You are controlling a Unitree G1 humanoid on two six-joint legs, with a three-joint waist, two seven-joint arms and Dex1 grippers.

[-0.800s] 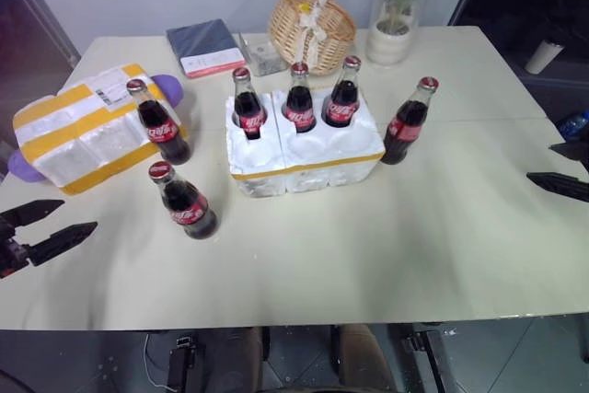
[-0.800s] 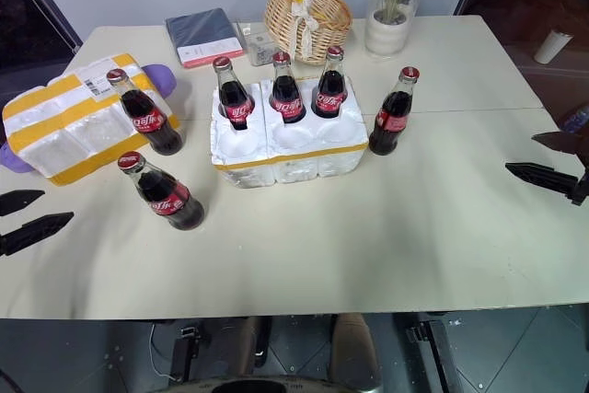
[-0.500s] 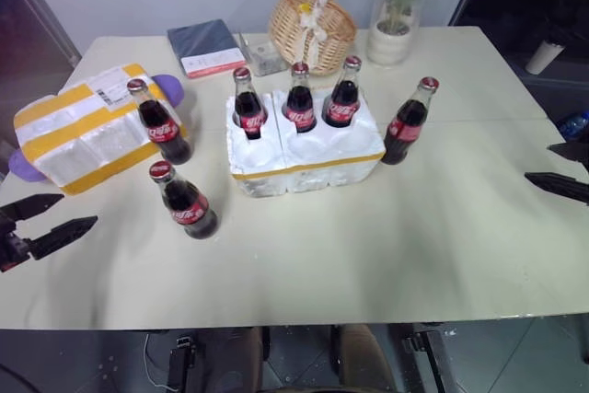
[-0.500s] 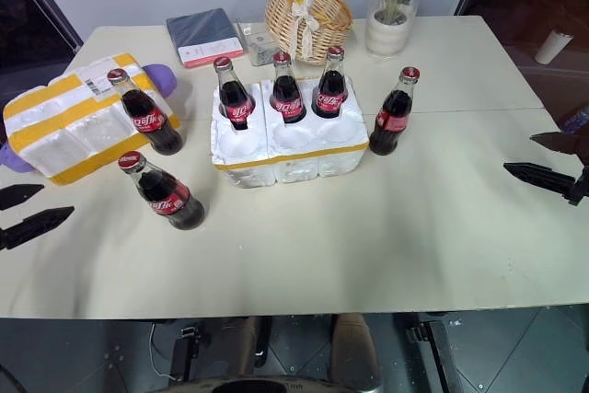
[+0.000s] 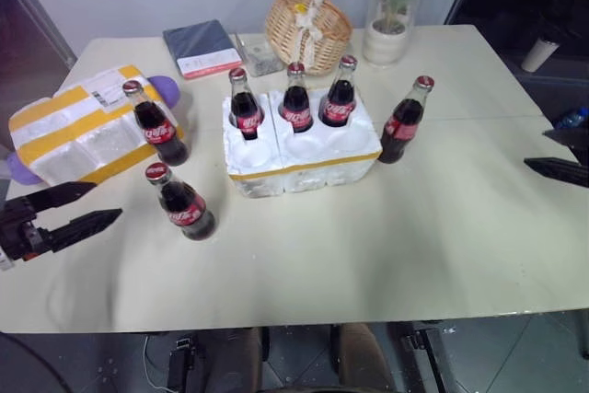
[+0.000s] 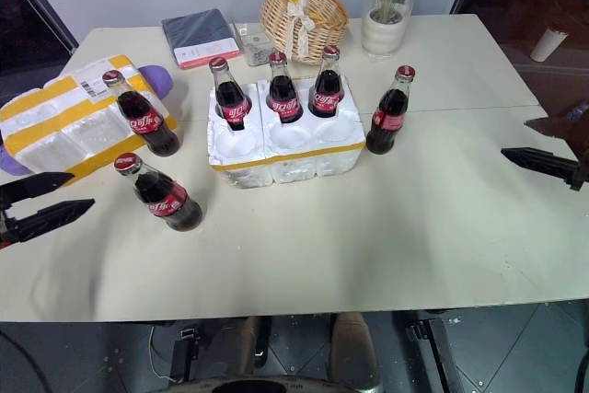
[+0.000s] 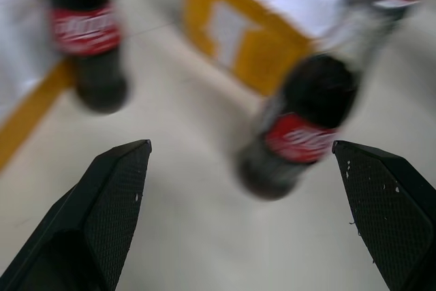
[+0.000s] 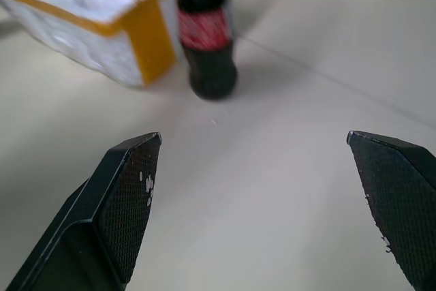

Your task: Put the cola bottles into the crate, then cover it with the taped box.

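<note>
I see the bottles in the crate's back wells [image 5: 295, 109] sunk to their labels, so I expect the front bottle [image 5: 184, 206] to go as deep when I lower it in.
The crate [image 5: 304, 175], a low white foam tray with a yellow band, sits mid-table. Three cola bottles [image 5: 296, 100] stand in its back wells. Another bottle [image 5: 405, 121] stands just right of the crate. A second loose one [image 5: 152, 126] is against the taped box [image 5: 78, 131] at the left, and a third [image 5: 181, 204] stands in front of that. My left gripper [image 5: 104, 202] is open, left of the front bottle, which its wrist view frames between the fingers [image 7: 306, 120]. My right gripper [image 6: 514, 137] hangs open at the right edge, facing the bottle [image 8: 208, 39] beside the crate.
A wicker basket [image 5: 308, 20], a potted plant in a glass [image 5: 391, 16], a dark notebook [image 5: 201, 46] and a small clear box [image 5: 258, 54] line the back of the table. A purple object [image 5: 166, 87] pokes out behind the taped box. Bare tabletop lies in front of the crate.
My left gripper has slid right, closer to the front-left bottle. The right gripper and all the bottles have stayed put; the view has shifted slightly.
</note>
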